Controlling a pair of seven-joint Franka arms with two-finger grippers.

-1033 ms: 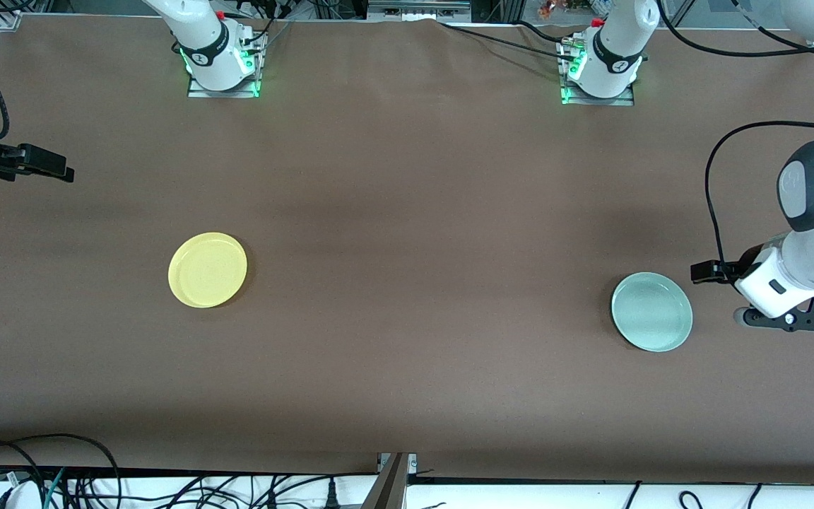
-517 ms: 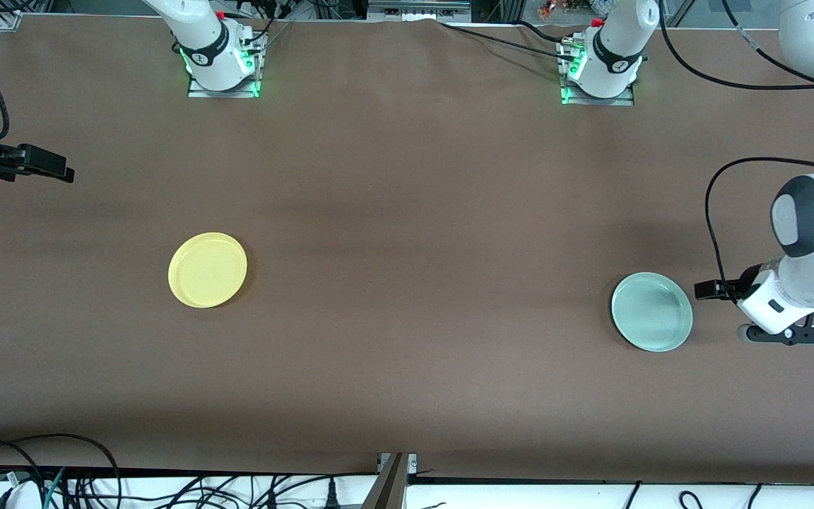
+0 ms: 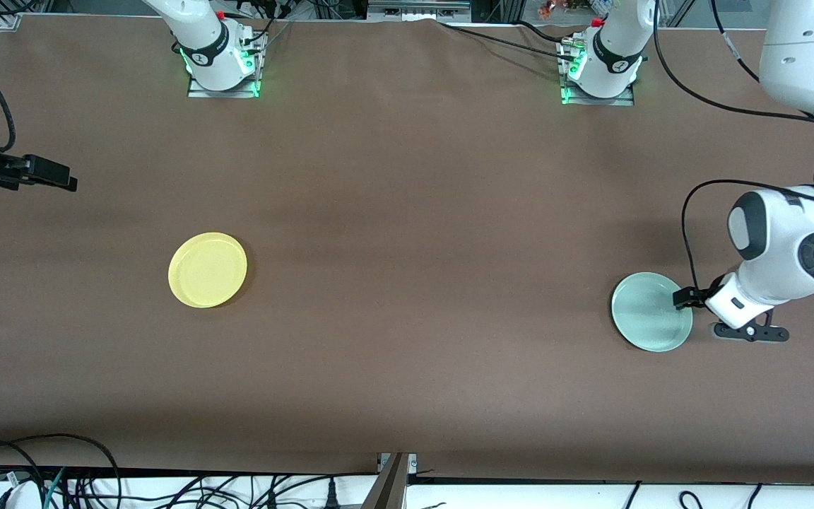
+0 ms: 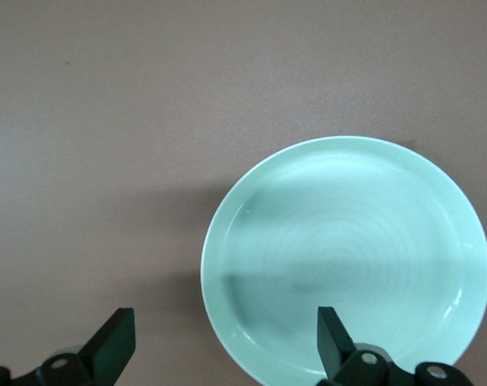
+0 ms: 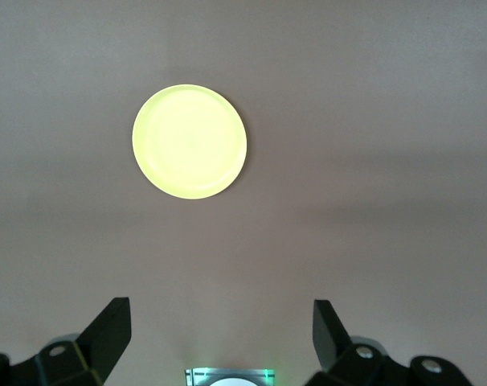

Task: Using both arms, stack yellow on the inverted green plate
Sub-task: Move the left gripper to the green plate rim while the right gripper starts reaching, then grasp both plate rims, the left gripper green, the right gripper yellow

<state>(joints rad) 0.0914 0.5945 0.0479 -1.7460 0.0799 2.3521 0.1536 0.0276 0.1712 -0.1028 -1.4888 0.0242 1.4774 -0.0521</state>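
Note:
The green plate's raised rim is still below my left gripper's open fingers, so they need to go down around it before they close. The whole plate will tilt to a slant when I lift it by that one side.
The yellow plate lies rim up on the brown table toward the right arm's end; it also shows in the right wrist view. The pale green plate lies hollow side up toward the left arm's end and fills much of the left wrist view. My left gripper is open and empty at the green plate's edge: one finger is over the plate's inside, the other over bare table. My right gripper is open and empty, up over the table's end, well apart from the yellow plate.
The two arm bases with green lights stand along the table's edge farthest from the front camera, the right arm's and the left arm's. Loose cables lie off the table's edge nearest the camera. The table has a smooth, bare brown top.
My left arm has swung in toward the green plate, and its gripper now straddles the rim instead of standing beside it. My right gripper has shifted only slightly. Both plates stayed put.

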